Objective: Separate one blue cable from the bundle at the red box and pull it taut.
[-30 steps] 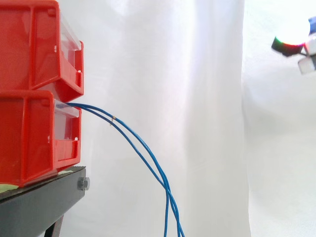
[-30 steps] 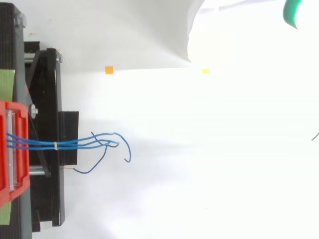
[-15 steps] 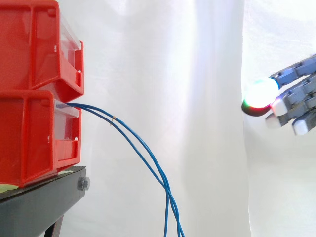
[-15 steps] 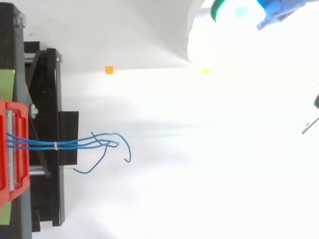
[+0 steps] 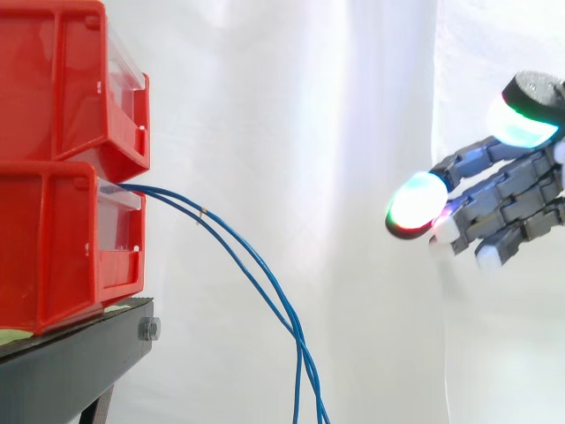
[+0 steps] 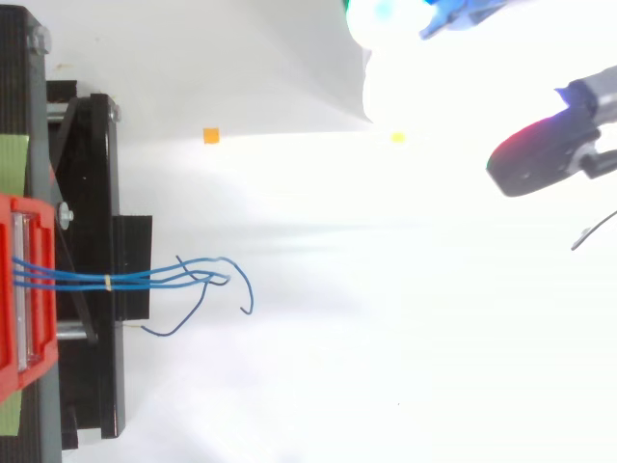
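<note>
My gripper will straighten one blue cable (image 5: pixel 267 270) alone when I pull and leave the others hanging by the box, because a gap (image 5: pixel 251 266) shows between the blue cables' curves.
Blue cables (image 5: pixel 247 265) come out of the lower red box (image 5: pixel 62 238) and hang down in a curve; a small band (image 5: pixel 202 213) ties them near the box. From above, the blue cables (image 6: pixel 145 280) run rightward over the black stand and fan out in loose ends on the white floor. My hand (image 5: pixel 508 199) is at the right edge, well to the right of the cables, fingers stretched leftward and spread, glowing fingertips (image 5: pixel 415 203) leading. It holds nothing. In the top view, the hand (image 6: pixel 540 159) sits at the upper right.
A second red box (image 5: pixel 66 79) is stacked on the lower one, both on a black stand (image 5: pixel 71 362). A white curtain hangs behind. Small orange (image 6: pixel 210 135) and yellow (image 6: pixel 397 138) markers lie on the floor.
My hand has come in from the upper right, moving left and down toward the cables. The cables and boxes have not moved.
</note>
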`<state>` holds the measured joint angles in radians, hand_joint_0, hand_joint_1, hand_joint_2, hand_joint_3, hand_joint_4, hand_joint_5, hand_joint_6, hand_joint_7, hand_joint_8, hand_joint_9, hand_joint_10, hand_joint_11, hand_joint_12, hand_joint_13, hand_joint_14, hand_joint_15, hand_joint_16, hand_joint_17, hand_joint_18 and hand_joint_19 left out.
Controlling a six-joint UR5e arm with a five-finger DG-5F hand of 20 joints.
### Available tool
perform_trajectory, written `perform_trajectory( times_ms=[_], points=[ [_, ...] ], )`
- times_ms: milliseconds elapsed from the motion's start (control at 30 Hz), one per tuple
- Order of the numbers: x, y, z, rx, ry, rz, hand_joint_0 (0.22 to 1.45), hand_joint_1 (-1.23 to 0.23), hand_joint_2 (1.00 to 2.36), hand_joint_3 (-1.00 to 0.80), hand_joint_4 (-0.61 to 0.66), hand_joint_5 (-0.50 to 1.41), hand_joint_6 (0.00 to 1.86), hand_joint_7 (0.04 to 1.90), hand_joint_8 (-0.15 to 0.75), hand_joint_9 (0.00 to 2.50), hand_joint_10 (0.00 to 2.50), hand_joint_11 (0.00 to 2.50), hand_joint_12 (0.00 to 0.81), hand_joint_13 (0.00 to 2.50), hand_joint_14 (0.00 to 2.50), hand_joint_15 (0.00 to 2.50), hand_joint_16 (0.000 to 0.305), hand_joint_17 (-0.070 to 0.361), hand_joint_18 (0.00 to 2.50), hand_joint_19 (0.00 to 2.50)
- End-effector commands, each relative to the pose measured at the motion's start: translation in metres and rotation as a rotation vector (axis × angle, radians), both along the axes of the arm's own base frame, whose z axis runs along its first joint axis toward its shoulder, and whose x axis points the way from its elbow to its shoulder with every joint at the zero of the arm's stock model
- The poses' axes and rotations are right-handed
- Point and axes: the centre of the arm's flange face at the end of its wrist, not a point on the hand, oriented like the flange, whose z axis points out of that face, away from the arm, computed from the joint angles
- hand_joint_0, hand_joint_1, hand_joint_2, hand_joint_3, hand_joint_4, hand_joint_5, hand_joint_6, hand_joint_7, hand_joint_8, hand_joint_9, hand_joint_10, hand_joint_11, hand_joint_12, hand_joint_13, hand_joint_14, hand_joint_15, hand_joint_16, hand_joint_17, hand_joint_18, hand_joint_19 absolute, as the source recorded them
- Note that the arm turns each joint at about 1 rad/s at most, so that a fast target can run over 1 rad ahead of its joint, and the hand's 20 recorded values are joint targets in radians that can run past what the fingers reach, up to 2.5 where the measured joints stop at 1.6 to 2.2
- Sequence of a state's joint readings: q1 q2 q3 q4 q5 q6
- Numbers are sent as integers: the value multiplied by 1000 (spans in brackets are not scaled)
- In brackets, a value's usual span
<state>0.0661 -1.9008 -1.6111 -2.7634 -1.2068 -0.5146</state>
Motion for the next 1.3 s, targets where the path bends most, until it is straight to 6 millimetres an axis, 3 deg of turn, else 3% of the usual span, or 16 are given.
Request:
perform_trajectory(
  times_ms=[0,333,367,467,633,800,967,1267],
  points=[
    [21,6,-10,7,8,10,519,-604,1000,-500,255,-239,502,729,341,442,7,338,394,487,10,241,54,122,591,529],
    [77,24,-39,10,19,79,530,-589,1000,-500,268,-230,502,733,342,464,7,338,391,486,8,244,53,120,589,521],
    [83,31,-33,6,-3,103,530,-589,1000,-500,266,-230,502,738,342,465,7,337,391,484,8,244,53,120,589,521],
    [86,40,-32,3,-19,112,532,-588,1000,-500,267,-230,502,736,342,468,7,341,390,483,8,241,53,120,587,522],
    [97,47,-55,7,-32,111,536,-583,1000,-500,269,-228,502,734,340,476,7,338,390,485,8,237,53,119,585,524],
    [110,52,-59,20,-53,119,540,-579,1000,-500,268,-228,502,739,342,483,7,342,389,490,8,240,53,119,589,532],
    [120,54,-83,42,-37,122,545,-579,1000,-500,273,-225,502,737,342,499,7,342,388,497,8,241,53,118,590,535],
    [128,57,-81,66,-62,136,550,-579,1000,-500,276,-223,502,739,347,512,8,352,386,508,9,255,53,118,597,551]
  ],
)
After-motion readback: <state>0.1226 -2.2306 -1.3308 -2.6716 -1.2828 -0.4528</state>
